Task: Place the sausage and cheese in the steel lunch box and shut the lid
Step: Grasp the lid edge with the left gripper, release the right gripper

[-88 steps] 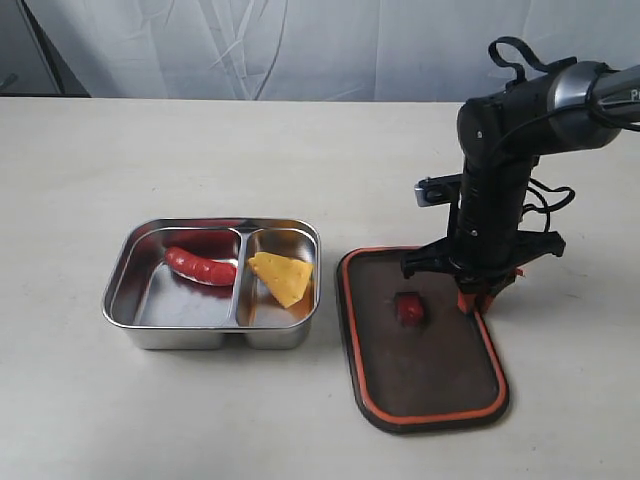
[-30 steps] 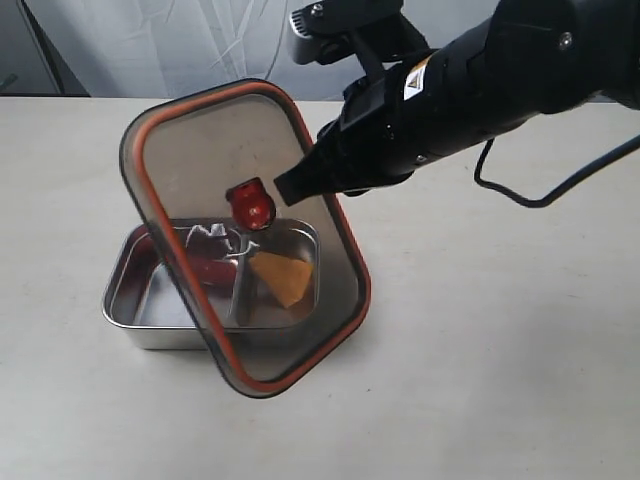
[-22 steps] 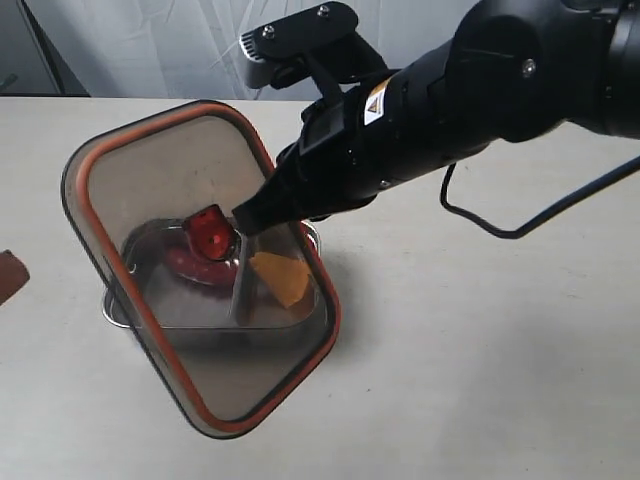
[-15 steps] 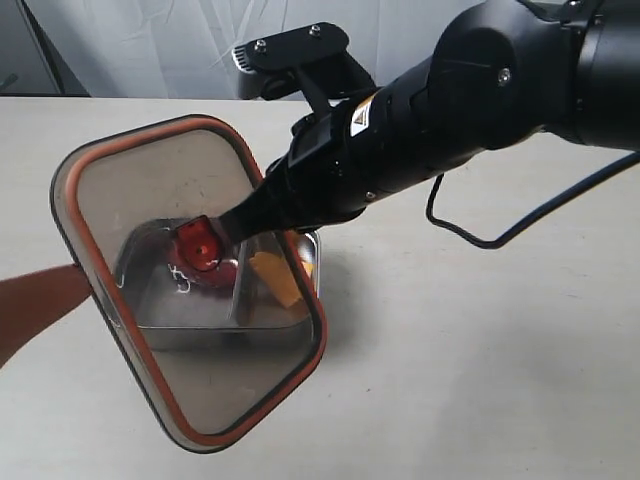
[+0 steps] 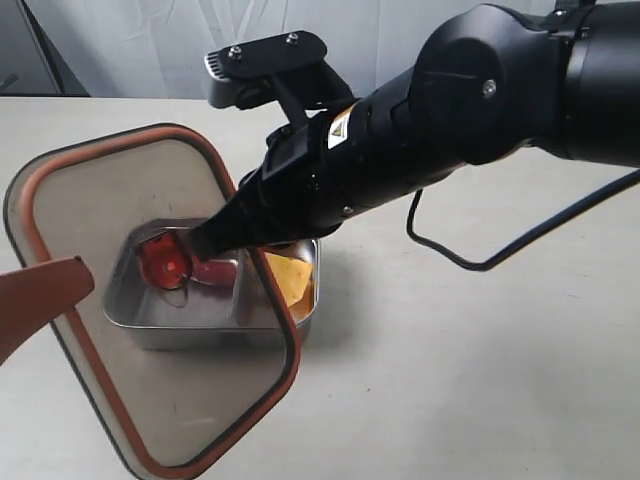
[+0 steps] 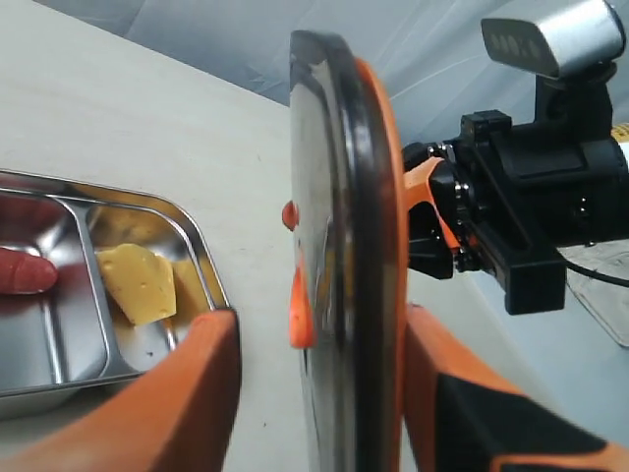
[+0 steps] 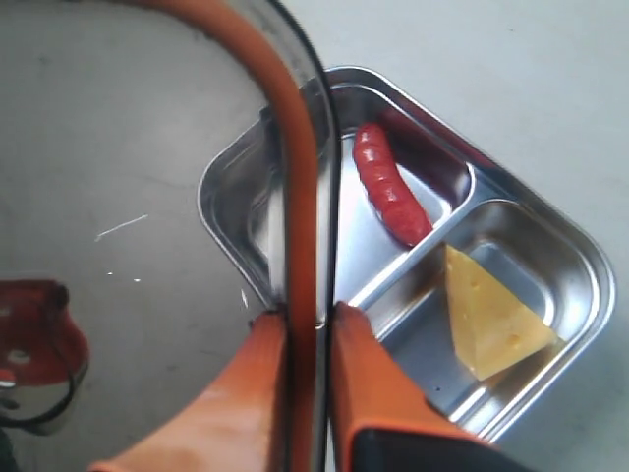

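I should take the opposite rim (image 5: 86, 358) with my left gripper, because the lid stands on edge (image 5: 195, 400) in my right gripper. My right gripper should then back clear before the lid turns flat.
My right gripper (image 5: 222, 238) is shut on the long rim of the lid (image 5: 110, 200) and holds it tilted on edge in the air over the steel lunch box (image 5: 308, 318). The right wrist view shows both fingers (image 7: 369, 383) pinching the orange seal rim. The sausage (image 7: 391, 197) lies in one compartment and the cheese (image 7: 491, 315) in the other. My left gripper (image 6: 314, 323) is open and straddles the opposite edge of the lid (image 6: 344, 246). One of its fingers (image 6: 462, 413) is against the seal rim; the other stands apart. In the exterior view one left finger (image 5: 45, 292) shows.
The pale table (image 5: 480, 380) lies bare to the right of the box. The right arm's black body (image 5: 470, 110) reaches across from the right above the box. A white curtain (image 5: 150, 40) hangs behind the table.
The right gripper lifted the lid from the table right of the box, tipped it up and carried it left over the box. The left gripper came in from the left around the lid's edge.
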